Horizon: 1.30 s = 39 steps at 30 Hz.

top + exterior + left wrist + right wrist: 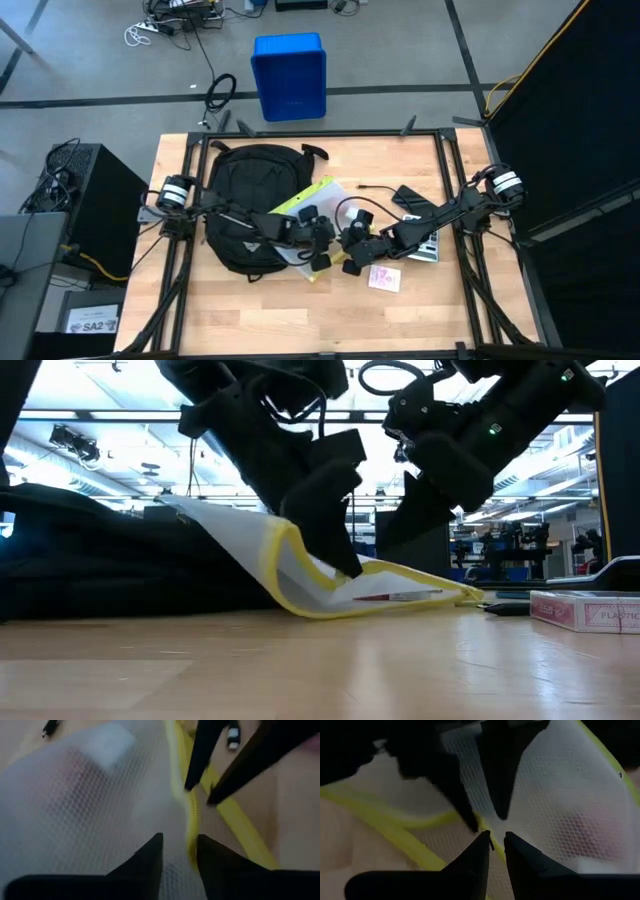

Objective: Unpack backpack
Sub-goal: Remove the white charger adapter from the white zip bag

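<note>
Both my grippers are crowding the pouch's zipper band [376, 567]. My left gripper should lift away and go to the pouch's far edge [339, 189] while my right gripper holds the zipper band.
The black backpack [250, 205] lies flat on the table's left half. A white mesh pouch [312, 200] with a yellow zipper band leans with one end on the backpack's right side, and its other end [420, 598] is on the table. My left gripper [180, 852] stands over the pouch, open, one finger on each side of the yellow band. My right gripper [497, 844] faces it from the table's right side, open around the same band a little farther along. My left gripper comes down slanting from the table's left, and its fingertips [348, 565] meet the pouch's upper face astride the yellow zipper band [191, 837]. A gap shows at both sides of the band. My right gripper stands open astride the yellow zipper band [197, 795], slanting down from the table's right. A small dark piece [491, 843] shows between the tips. That part of the pouch lies low over the table.
A pink card box [384, 278] lies near my right gripper, and a grey flat item [425, 248] sits under the right arm. Farther back are a black flat item [410, 197] and a thin cable [375, 187]. A blue bin [290, 75] stands on the floor beyond the far edge.
</note>
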Each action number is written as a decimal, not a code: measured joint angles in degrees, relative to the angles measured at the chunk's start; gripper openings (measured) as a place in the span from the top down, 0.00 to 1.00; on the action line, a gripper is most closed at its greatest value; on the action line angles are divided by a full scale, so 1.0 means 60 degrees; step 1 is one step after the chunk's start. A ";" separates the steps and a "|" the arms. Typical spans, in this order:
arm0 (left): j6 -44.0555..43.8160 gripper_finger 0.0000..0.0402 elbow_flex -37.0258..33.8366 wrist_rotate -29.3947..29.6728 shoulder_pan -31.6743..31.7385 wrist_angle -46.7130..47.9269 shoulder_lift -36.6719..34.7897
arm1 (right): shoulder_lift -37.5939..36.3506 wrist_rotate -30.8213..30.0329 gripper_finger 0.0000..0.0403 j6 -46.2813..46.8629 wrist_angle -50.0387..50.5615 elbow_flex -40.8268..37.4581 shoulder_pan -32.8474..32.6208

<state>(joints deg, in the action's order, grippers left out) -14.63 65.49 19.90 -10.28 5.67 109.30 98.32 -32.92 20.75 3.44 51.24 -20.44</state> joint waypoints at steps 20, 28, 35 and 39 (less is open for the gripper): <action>0.1679 1.00 0.0966 0.2002 -0.0612 -0.0965 0.0025 | -0.0015 0.0075 0.89 0.0463 0.1313 0.0000 -0.0092; 0.1923 1.00 0.1714 0.2758 -0.1076 -0.0128 0.0025 | -0.0026 -0.0745 0.88 0.1346 0.2516 0.0000 -0.0067; 0.2168 1.00 0.2006 0.3031 -0.1128 0.0876 0.0025 | -0.0026 -0.1238 0.87 0.1869 0.3101 0.0000 -0.0059; 0.2656 1.00 0.2011 0.1653 -0.0575 0.1190 0.0025 | -0.0026 -0.1236 0.87 0.1869 0.3108 0.0000 -0.0068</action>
<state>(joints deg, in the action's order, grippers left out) 1.30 77.56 29.82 -13.73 12.81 109.45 98.17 -40.34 31.97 22.08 51.24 -20.85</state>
